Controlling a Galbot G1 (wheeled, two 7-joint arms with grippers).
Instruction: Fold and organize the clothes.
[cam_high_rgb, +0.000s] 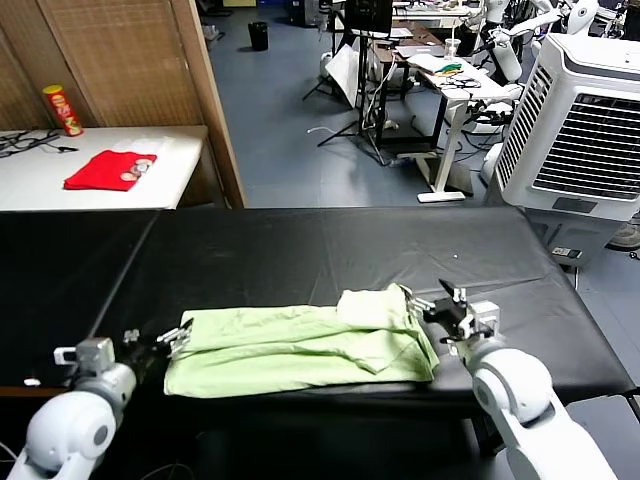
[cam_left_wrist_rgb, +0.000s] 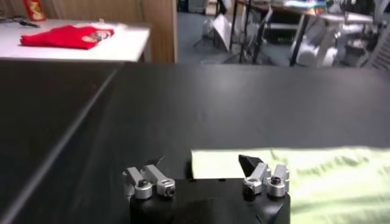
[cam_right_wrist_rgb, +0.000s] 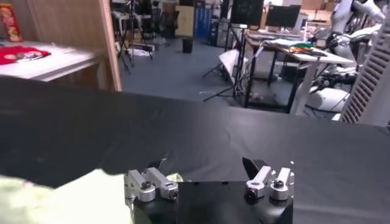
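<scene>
The T-shirt's bunched end (cam_high_rgb: 424, 352) sticks out at a slant next to the robot's right gripper. The right gripper needs to push that end (cam_high_rgb: 404, 318) in straighter before the left gripper folds the T-shirt over.
The pale light-green T-shirt (cam_high_rgb: 300, 345) lies folded into a long band near the front edge of the black table (cam_high_rgb: 300, 250), with a bunched fold at its right end. Its printed graphic does not show. My left gripper (cam_high_rgb: 165, 340) is open at the shirt's left end, low over the table. In the left wrist view my left gripper (cam_left_wrist_rgb: 201, 161) has the shirt's edge (cam_left_wrist_rgb: 304, 176) just ahead of one finger. My right gripper (cam_high_rgb: 440, 305) is open at the shirt's right end. In the right wrist view my right gripper (cam_right_wrist_rgb: 204, 163) has green cloth (cam_right_wrist_rgb: 73, 195) beside it.
A small red folded cloth (cam_high_rgb: 110, 168) and a red can (cam_high_rgb: 63, 110) sit on a white table (cam_high_rgb: 180, 150) at the back left. A wooden partition (cam_high_rgb: 215, 100) stands behind the black table. A white air cooler (cam_high_rgb: 585, 120) stands at the right.
</scene>
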